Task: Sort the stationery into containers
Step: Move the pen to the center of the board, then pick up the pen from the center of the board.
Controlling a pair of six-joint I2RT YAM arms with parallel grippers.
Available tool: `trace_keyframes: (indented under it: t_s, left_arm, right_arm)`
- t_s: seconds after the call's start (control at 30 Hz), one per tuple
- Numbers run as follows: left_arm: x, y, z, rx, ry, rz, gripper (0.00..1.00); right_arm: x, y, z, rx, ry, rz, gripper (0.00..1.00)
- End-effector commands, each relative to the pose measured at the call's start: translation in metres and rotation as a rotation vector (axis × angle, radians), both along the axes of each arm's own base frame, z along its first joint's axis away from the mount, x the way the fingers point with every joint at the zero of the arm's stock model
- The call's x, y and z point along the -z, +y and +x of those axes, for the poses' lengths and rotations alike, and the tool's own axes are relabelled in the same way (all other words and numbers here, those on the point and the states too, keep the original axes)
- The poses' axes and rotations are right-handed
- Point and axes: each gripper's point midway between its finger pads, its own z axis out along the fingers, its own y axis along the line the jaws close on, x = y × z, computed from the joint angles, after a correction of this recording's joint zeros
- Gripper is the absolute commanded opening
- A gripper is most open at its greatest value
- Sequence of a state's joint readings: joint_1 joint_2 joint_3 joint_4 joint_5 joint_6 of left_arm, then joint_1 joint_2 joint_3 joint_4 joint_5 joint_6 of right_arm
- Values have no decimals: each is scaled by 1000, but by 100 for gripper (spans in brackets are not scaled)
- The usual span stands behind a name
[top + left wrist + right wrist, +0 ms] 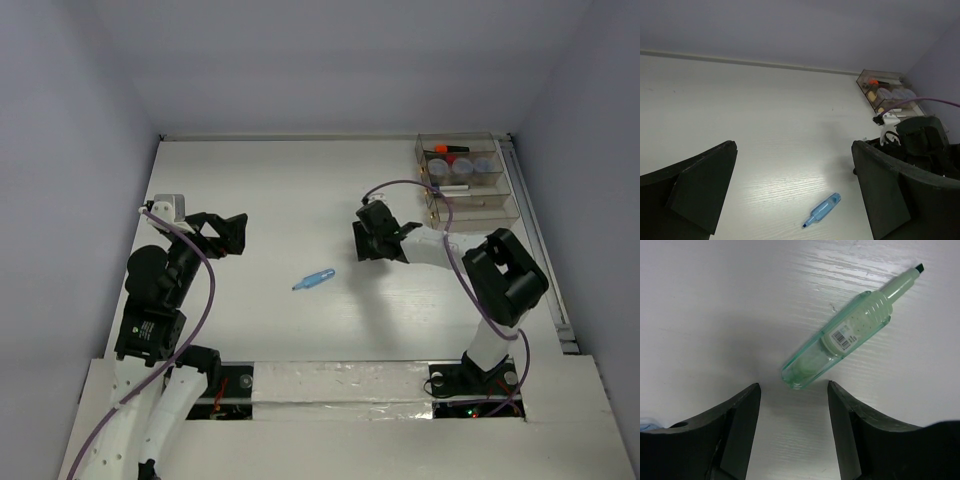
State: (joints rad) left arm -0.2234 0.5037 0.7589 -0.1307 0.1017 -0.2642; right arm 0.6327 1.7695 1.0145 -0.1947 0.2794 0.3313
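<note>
The pale green highlighter [856,324] is at an angle to my right gripper's fingers. I should first turn the gripper to line up with the highlighter and then close on its blunt end [803,373].
A pale green highlighter [840,342], uncapped, lies flat on the white table in the right wrist view. Its blunt end is just ahead of my open, empty right gripper [794,390]. In the top view the right gripper [378,240] hides it. A light blue highlighter [314,279] lies at mid-table; it also shows in the left wrist view [822,210], below and between the fingers. My left gripper [232,232] is open and empty at the left, held above the table [794,150]. The clear stepped organiser [497,180] stands at the back right.
The organiser holds an orange-black highlighter [450,149], round pots [462,165] and a white pen [455,187]. It also shows in the left wrist view [885,75]. The right arm [920,145] with its purple cable is at that view's right. White walls enclose the table.
</note>
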Motion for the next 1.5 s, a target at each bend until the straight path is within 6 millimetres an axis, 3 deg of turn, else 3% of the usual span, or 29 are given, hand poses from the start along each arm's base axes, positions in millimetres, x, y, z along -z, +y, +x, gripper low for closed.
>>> trace_keyframes:
  t_s: [0.0,0.23,0.53,0.63,0.7,0.8,0.93,1.07,1.17,1.33,1.47]
  left_arm:
    - [-5,-4,3,17,-30,-11,99]
    - [-4,-5,4,19,-27,-12,99]
    - [-3,-6,5,25,-21,-9,99]
    - [-2,-6,5,25,-19,-9,99]
    - [-2,-6,5,25,-19,-9,99]
    - [-2,-8,6,34,-17,-11,99]
    - [0,-9,7,35,-11,-10,99]
    - [0,-9,7,35,-11,-10,99]
    - [0,-9,6,39,-11,-10,99]
    - [0,-10,6,42,-11,-10,99]
    - [0,-11,6,46,-9,-11,99]
  right_arm:
    - [10,-23,-8,130,-3,-55,61]
    - [16,-18,7,211,-45,-22,57]
    - [20,-28,5,276,-74,-18,37]
    - [23,-37,-1,283,-71,-49,37]
    - [23,-45,-8,291,-74,-65,47]
    - [27,-41,-12,275,-60,-38,60]
    - [29,-30,-2,280,-76,8,59]
    - [29,-26,8,312,-97,21,48]
    - [32,-25,13,326,-97,13,46]
    - [38,-37,15,365,-107,-26,44]
    - [41,-39,16,375,-102,-28,48]
